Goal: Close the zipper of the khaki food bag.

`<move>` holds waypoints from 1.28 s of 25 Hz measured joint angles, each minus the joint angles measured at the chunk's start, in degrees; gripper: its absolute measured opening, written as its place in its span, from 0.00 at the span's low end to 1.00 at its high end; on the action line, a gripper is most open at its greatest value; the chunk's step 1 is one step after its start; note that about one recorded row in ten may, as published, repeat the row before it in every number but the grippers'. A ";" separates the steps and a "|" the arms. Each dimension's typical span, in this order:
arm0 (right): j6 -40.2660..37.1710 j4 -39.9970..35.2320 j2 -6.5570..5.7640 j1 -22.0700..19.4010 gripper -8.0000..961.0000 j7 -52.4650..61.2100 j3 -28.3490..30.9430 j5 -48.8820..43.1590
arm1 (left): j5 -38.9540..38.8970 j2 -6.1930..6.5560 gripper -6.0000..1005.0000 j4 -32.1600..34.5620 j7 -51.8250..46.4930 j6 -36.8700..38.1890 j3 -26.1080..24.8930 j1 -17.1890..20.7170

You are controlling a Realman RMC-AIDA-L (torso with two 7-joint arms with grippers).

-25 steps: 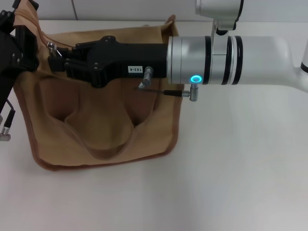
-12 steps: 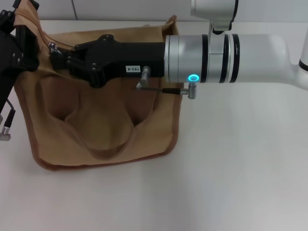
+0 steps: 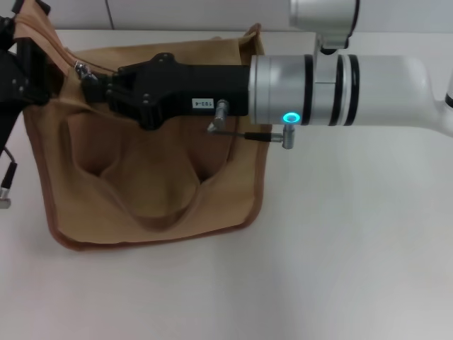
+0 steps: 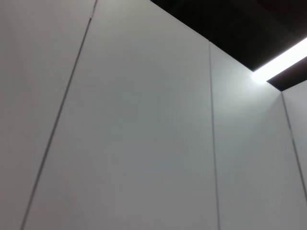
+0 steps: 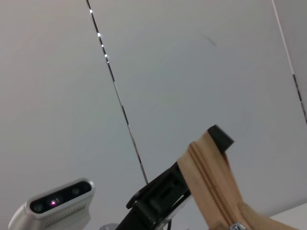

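My left gripper is holding the zipper's end straight. My right gripper keeps pulling the silver pull tab until it gets to the bag's opposite end.
The khaki food bag lies on the white table, at the left in the head view. My right gripper reaches across the bag's top to its left end and is shut at the small silver pull tab. My left gripper is at the bag's far left corner, shut on the raised fabric end. In the right wrist view the zipper runs up to a black left finger, with the pull tab at the frame's edge. The left wrist view shows only wall and ceiling.
The right arm's silver forearm spans the bag's right end. The bag's handles lie flat on its front. A loose cable end hangs at the left edge. The left arm's wrist camera shows in the right wrist view.
My right gripper and the pull tab have shifted a little to the right along the bag's top. The left gripper has drawn the bag's corner slightly left.
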 joint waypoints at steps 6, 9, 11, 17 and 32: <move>-0.37 0.06 -0.23 -1.77 0.02 0.00 1.77 -0.07 | -0.02 0.32 0.03 0.00 -0.51 0.00 -4.87 2.24; -1.41 0.35 -0.28 -2.19 0.02 0.00 2.57 -0.10 | -0.06 0.42 0.03 0.11 -0.54 0.04 -5.62 2.71; -2.15 0.60 -0.29 -2.43 0.02 0.00 2.94 -0.11 | -0.10 0.44 0.03 0.15 -0.54 0.06 -5.78 2.78; -3.01 1.74 -0.49 -3.59 0.02 0.00 3.31 -0.21 | -0.15 0.45 0.03 0.28 -0.54 -0.19 -5.82 2.60; -12.85 2.29 -1.16 -14.63 0.03 0.59 24.22 -9.68 | -0.22 0.44 0.03 0.39 -0.52 -1.12 -5.91 1.61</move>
